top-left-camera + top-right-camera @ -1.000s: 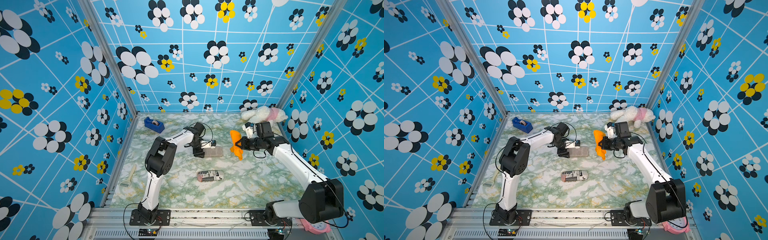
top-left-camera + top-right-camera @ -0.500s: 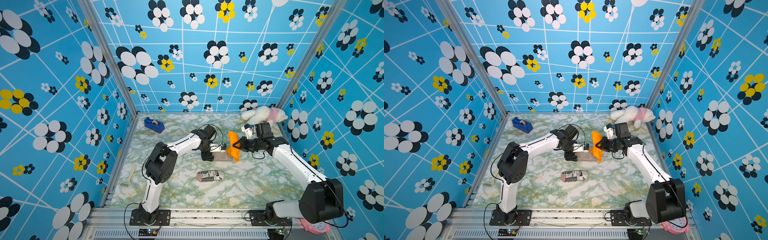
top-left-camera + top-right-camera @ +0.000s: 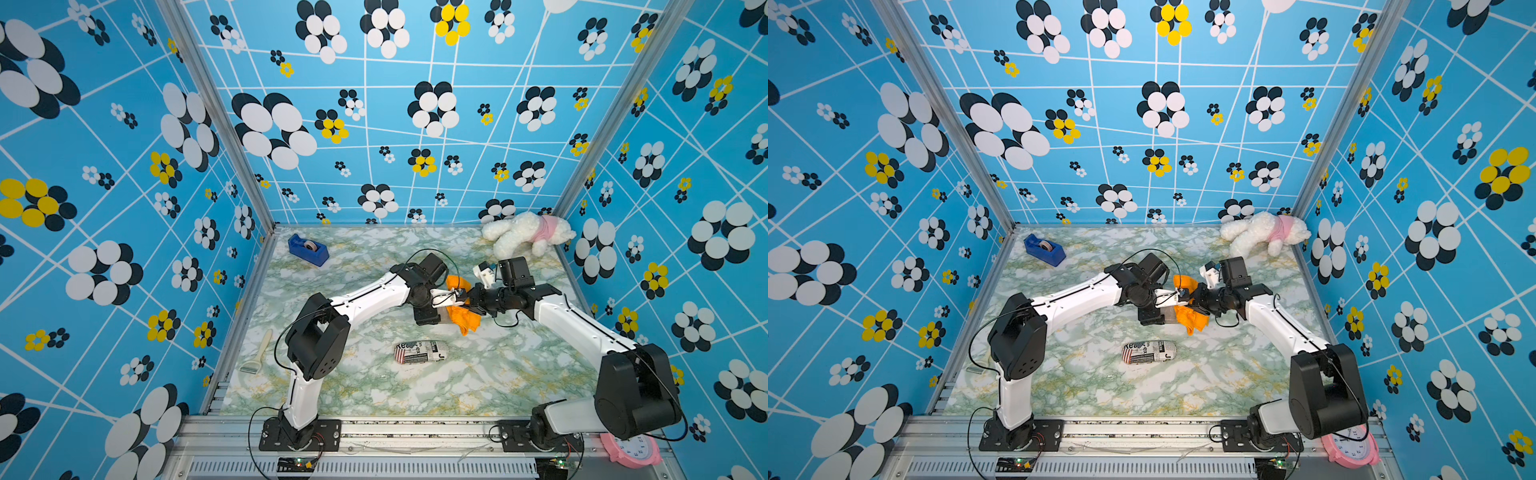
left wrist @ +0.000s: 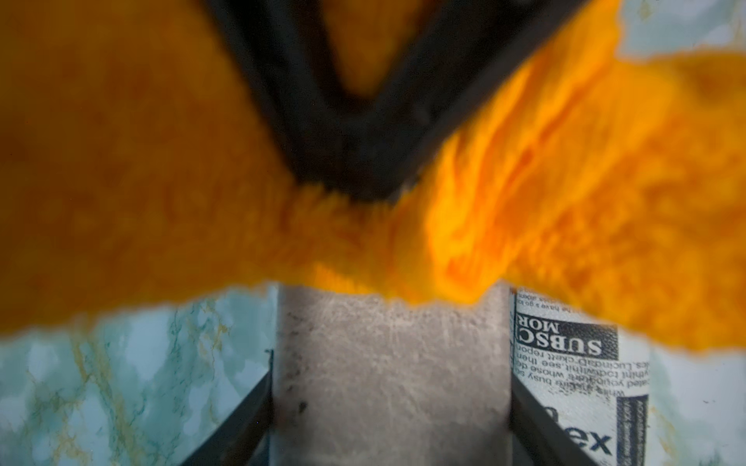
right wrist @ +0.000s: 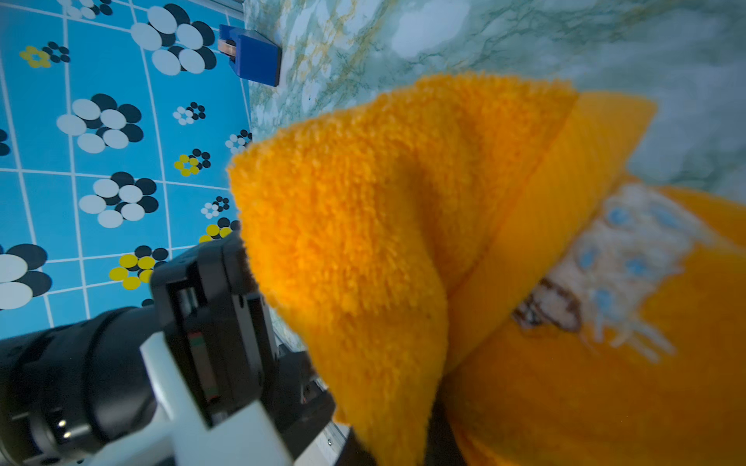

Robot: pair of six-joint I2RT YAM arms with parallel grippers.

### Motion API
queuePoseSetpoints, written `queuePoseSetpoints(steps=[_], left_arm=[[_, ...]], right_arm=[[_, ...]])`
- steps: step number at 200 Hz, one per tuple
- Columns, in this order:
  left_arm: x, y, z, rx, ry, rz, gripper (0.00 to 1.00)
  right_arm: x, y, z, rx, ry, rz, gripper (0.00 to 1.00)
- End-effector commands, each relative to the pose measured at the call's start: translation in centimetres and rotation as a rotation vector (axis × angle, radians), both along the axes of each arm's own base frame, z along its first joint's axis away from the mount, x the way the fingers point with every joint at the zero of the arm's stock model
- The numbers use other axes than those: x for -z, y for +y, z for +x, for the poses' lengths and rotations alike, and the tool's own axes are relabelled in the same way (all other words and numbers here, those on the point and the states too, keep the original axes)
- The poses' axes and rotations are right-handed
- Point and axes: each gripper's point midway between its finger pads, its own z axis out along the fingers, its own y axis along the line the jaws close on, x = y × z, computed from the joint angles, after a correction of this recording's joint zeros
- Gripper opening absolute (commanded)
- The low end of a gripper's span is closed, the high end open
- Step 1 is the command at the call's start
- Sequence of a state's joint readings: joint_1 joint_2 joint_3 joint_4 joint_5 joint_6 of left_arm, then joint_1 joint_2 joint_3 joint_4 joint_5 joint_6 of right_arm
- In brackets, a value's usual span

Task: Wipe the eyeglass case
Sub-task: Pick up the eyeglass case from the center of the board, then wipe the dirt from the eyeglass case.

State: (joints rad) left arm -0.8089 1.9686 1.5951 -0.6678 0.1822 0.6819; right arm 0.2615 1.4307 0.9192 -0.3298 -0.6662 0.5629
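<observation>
The orange cloth's edge [image 4: 388, 289] is near my left gripper's fingers on the grey case, so my right gripper should pull the cloth back toward the case's far end.
My left gripper [image 4: 391, 387] is shut on the grey felt eyeglass case [image 4: 387, 363], one finger on each long side. The case [image 3: 445, 316] is held low over the middle of the marble table in both top views. My right gripper [image 3: 473, 305] is shut on an orange cloth [image 3: 465, 321]. The cloth [image 4: 161, 181] drapes over the far end of the case and touches it. In the left wrist view the right gripper's black fingers [image 4: 436, 101] pinch the cloth just above the case. The cloth [image 5: 363, 222] fills the right wrist view and hides that gripper's jaws.
A newspaper-print case [image 3: 419, 352] lies on the table in front of the grippers. A blue tape dispenser [image 3: 307, 249] stands at the back left and a white plush toy [image 3: 523, 232] at the back right. A cream-handled tool [image 3: 257, 353] lies at the left edge.
My left arm has carried the eyeglass case to the right, up to the orange cloth. The cloth now lies over the case's end. The right gripper has shifted slightly left.
</observation>
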Motion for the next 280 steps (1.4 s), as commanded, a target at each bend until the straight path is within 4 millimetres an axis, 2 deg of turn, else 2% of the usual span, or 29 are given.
queuePoseSetpoints(steps=[1,20,37,60,74,90,94,116,133,174,204,216,252,265,280], left_arm=[[-4.2,-3.1,0.7,-0.007,-0.072,-0.167,0.22],[-4.6,-3.9,0.5,-0.011,-0.079,-0.198,0.20],[-5.0,-4.0,0.7,-0.022,-0.098,-0.222,0.19],[-5.3,-3.5,0.8,-0.038,-0.110,-0.228,0.19],[-5.6,-3.2,0.8,-0.044,-0.117,-0.241,0.19],[-4.9,-3.0,0.8,-0.049,-0.118,-0.245,0.20],[-5.8,-2.9,0.7,-0.047,-0.131,-0.262,0.20],[-5.7,-2.7,0.6,-0.049,-0.128,-0.269,0.20],[-5.6,-2.9,0.6,-0.044,-0.123,-0.277,0.19],[-6.5,-4.1,0.9,-0.041,-0.126,-0.340,0.19],[-6.5,-4.3,0.8,-0.040,-0.123,-0.350,0.19],[-6.4,-4.0,0.8,-0.044,-0.128,-0.345,0.19],[-6.6,-3.0,0.6,-0.052,-0.151,-0.346,0.19],[-6.9,-2.7,0.7,-0.054,-0.154,-0.351,0.19],[-7.0,-2.7,0.7,-0.052,-0.158,-0.350,0.19]], right_arm=[[1.2,2.1,-0.4,-0.010,0.057,0.085,0.00],[1.9,3.2,-0.1,-0.013,0.084,0.143,0.00],[2.6,3.2,-0.1,-0.012,0.087,0.137,0.00],[3.1,1.2,-0.3,0.000,0.079,0.072,0.00],[2.7,-0.8,-0.1,0.034,0.066,0.058,0.00],[1.9,-2.7,-0.2,0.055,0.041,0.029,0.00],[1.7,-3.2,-0.2,0.056,0.036,0.013,0.00],[0.8,-4.0,-0.5,0.043,0.018,-0.025,0.00],[0.5,-3.2,-0.5,0.030,0.024,0.025,0.00],[0.0,1.7,-0.9,-0.040,0.035,0.153,0.00],[-0.2,2.1,-0.3,-0.029,0.030,0.194,0.00],[-0.1,1.1,-0.2,-0.022,0.026,0.165,0.00],[-0.3,-5.5,0.5,0.087,0.008,0.040,0.00],[-0.1,-6.5,0.2,0.083,0.008,-0.034,0.00],[-0.3,-6.7,0.2,0.090,-0.001,-0.048,0.00]])
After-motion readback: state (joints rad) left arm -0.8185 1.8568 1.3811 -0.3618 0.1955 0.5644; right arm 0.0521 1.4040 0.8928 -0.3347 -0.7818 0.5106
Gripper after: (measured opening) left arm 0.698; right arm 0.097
